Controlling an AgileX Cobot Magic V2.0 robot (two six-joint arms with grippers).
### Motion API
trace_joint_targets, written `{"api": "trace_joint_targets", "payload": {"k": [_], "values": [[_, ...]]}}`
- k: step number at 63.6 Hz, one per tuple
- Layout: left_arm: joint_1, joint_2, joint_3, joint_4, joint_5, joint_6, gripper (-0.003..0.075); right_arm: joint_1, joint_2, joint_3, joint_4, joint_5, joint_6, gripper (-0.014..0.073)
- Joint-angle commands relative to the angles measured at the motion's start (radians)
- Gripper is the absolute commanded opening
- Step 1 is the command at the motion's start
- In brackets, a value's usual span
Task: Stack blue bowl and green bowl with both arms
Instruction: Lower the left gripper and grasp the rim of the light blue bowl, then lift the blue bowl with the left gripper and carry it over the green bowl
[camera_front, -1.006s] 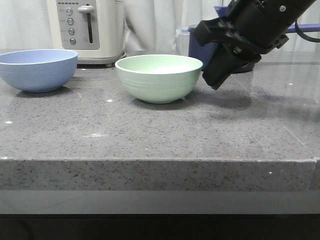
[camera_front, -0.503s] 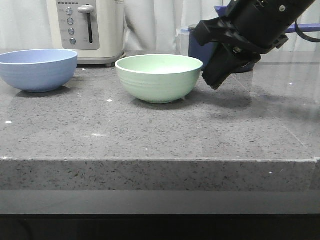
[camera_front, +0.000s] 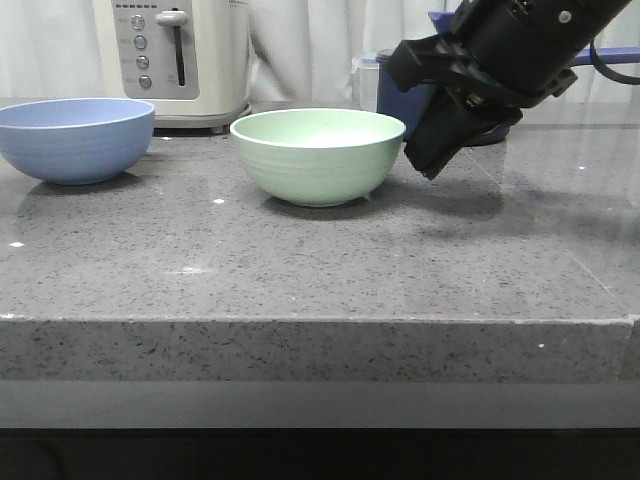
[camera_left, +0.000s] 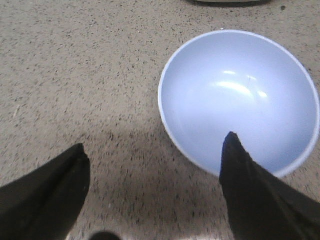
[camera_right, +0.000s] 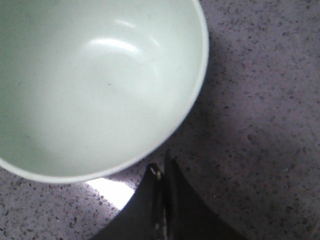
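The blue bowl (camera_front: 76, 148) looks almost as wide as the green bowl's opening (camera_front: 318, 128), so it will rest at a slant and stick out when the robot stacks it.
The blue bowl (camera_front: 75, 138) stands upright at the far left of the grey counter; the left wrist view looks down into the blue bowl (camera_left: 240, 97). My left gripper (camera_left: 155, 152) hovers open above it, one fingertip (camera_left: 232, 150) over the bowl's rim, the other over bare counter; it is out of the front view. The green bowl (camera_front: 318, 153) sits mid-counter, empty, seen from above as the green bowl (camera_right: 95, 80). My right gripper (camera_front: 428, 165) hangs just right of it, shut with nothing held, its tip (camera_right: 161, 167) beside the rim without touching.
A cream toaster (camera_front: 180, 55) stands at the back behind the bowls. A dark navy pot (camera_front: 420, 100) sits behind my right arm. The counter's front edge (camera_front: 320, 320) runs across the near side.
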Motion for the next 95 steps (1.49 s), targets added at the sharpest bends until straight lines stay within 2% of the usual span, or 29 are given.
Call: {"api": "trace_joint_targets", "payload": {"k": [1,14,43,51,64,76,95], "values": [[-0.009,0.042,-0.079,-0.003,-0.053,0.001,0.0531,-0.002,-0.038,-0.033,0.023,-0.044,-0.008,-0.0064],[-0.009,0.170,-0.169,-0.010,-0.026,0.001,0.0525,-0.002,-0.038,-0.033,0.023,-0.044,-0.008,-0.0064],[-0.009,0.342,-0.247,-0.022,-0.026,0.001,0.0393,-0.002,-0.038,-0.033,0.023,-0.044,-0.008,-0.0064],[-0.009,0.346,-0.247,-0.054,-0.042,0.001,0.0316,-0.002,-0.038,-0.033,0.023,-0.044,-0.008,-0.0064],[-0.009,0.346,-0.247,-0.070,-0.054,0.001,0.0116,-0.002,-0.038,-0.033,0.023,-0.044,-0.008,-0.0064],[-0.009,0.335,-0.247,-0.071,-0.056,0.001,-0.0016,-0.002,-0.038,-0.033,0.023,-0.044,-0.008,-0.0064],[-0.020,0.232,-0.247,-0.090,-0.048,0.001,-0.0020,-0.002,-0.038,-0.033,0.023,-0.044,-0.008,-0.0064]]}}
